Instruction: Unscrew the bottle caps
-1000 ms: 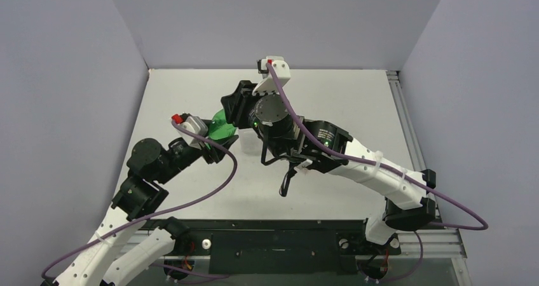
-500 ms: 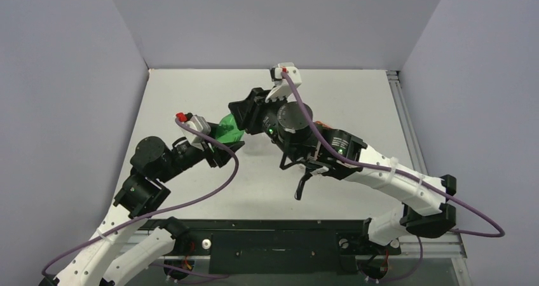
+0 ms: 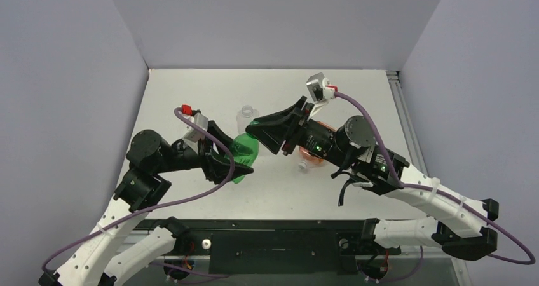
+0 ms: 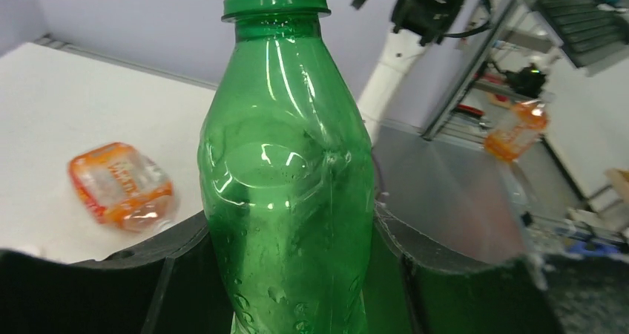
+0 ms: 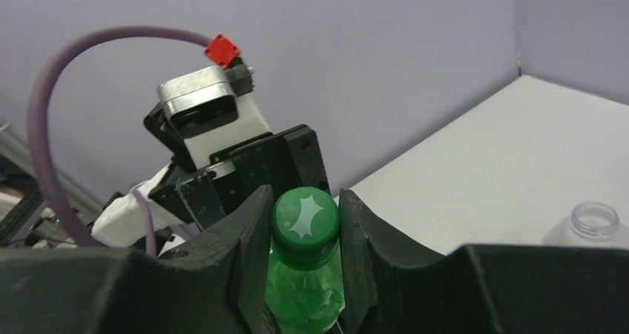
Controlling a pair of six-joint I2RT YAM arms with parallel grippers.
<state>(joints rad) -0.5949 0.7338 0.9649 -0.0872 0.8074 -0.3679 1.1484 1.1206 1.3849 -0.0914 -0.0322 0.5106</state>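
The green cap (image 5: 305, 224) has fingers gripping both its sides while my left gripper holds the green bottle's body (image 3: 245, 149), so my right gripper should keep turning the cap until its twist ends, and then open.
My left gripper (image 3: 243, 162) is shut on the green bottle (image 3: 240, 151) around its body and holds it tilted above the table. The bottle fills the left wrist view (image 4: 289, 193), between the left gripper's (image 4: 289, 267) fingers. My right gripper (image 3: 255, 129) is shut on the bottle's green cap (image 5: 305, 221), one finger (image 5: 248, 237) pressed on each side. The clear bottle (image 3: 245, 112) stands behind with an open neck (image 5: 593, 220) and no cap. The orange bottle (image 4: 122, 185) lies on its side on the table, mostly hidden behind the right arm in the top view (image 3: 313, 159).
A small pale round piece (image 3: 302, 167) lies at the orange bottle's near end. Grey walls close the table's back and sides. The left wrist camera housing (image 5: 211, 122) sits just behind the cap. The black base rail (image 3: 273, 241) runs along the near edge.
The left gripper has carried the green bottle nearer and to the right. The right arm has swung right and its gripper now grips the cap end. The clear bottle has come into view.
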